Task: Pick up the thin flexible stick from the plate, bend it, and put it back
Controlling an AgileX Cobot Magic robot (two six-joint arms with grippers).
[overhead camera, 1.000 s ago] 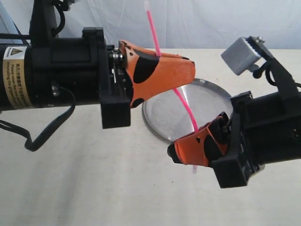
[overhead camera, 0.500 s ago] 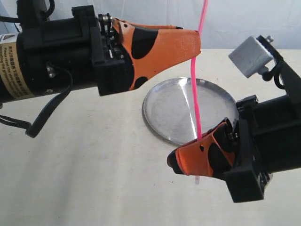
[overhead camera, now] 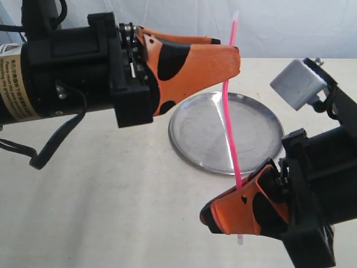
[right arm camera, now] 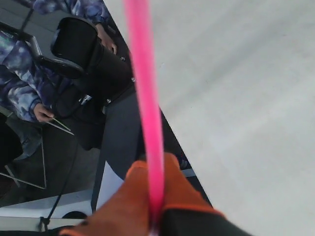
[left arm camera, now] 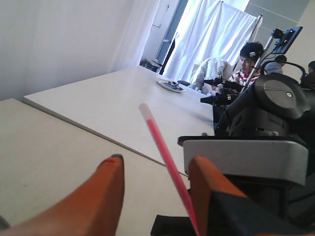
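My open left gripper needs to center below the stick's tip (overhead camera: 232, 38) and close before bending, because the stick's upper part (left arm camera: 170, 164) slants along one of its fingers.
The thin pink stick (overhead camera: 230, 128) stands nearly upright and straight in the air above the shiny steel plate's (overhead camera: 195, 131) right half. My right gripper (overhead camera: 217, 215) is shut on its lower end, and the whitish tip pokes out below the orange fingers. In the right wrist view the stick (right arm camera: 145, 88) rises from between the pressed fingertips of that gripper (right arm camera: 152, 172). My left gripper (overhead camera: 227, 51) hovers higher, open, around the stick's upper part. The left wrist view shows the stick (left arm camera: 164, 152) lying close to one finger of the open left gripper (left arm camera: 158, 162), apart from the other.
The plate lies on a pale table (overhead camera: 100, 195). A grey camera box (overhead camera: 295, 81) sits on the right arm and black cables (overhead camera: 50, 151) hang off the left arm. Seated people (left arm camera: 246, 59) and another table (left arm camera: 123, 98) are beyond.
A second ago my left gripper held the stick bent; the stick now stands straight with the left jaws apart. My right gripper has shifted with the stick, bringing its top tip into view.
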